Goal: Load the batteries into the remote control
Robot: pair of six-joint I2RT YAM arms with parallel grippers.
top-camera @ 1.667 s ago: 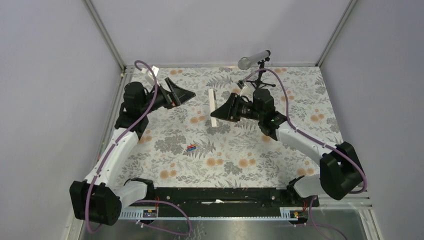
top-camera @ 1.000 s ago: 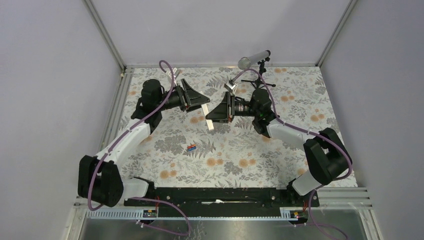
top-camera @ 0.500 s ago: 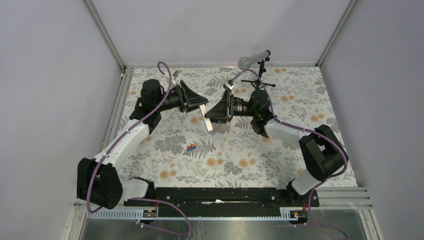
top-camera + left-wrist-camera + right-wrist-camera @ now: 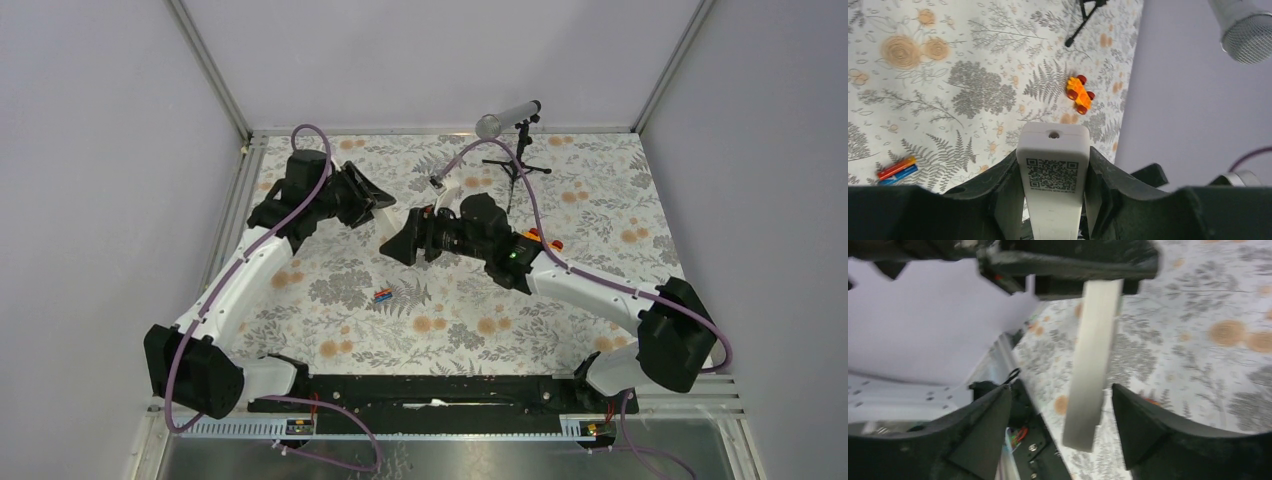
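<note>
My left gripper spans the remote control's QR label side. My right gripper should hold the remote control's loose end while my left gripper turns to pinch its thickness.
The white remote control, QR label facing up, is clamped at one end in my left gripper, which is shut on it above the mat, just left of the middle. In the right wrist view the remote hangs down from the left gripper between my right gripper's spread fingers, with a gap on each side. My right gripper is open, just right of and nearer than the left one. The red and blue batteries lie side by side on the floral mat, also in the left wrist view.
An orange toy car with red wheels sits on the mat beyond the remote. A small black tripod carrying a grey microphone stands at the back. Lilac walls close in the mat on three sides.
The left gripper closed on the remote and drew back left with it. The right gripper opened, let the remote go and shifted left and nearer.
</note>
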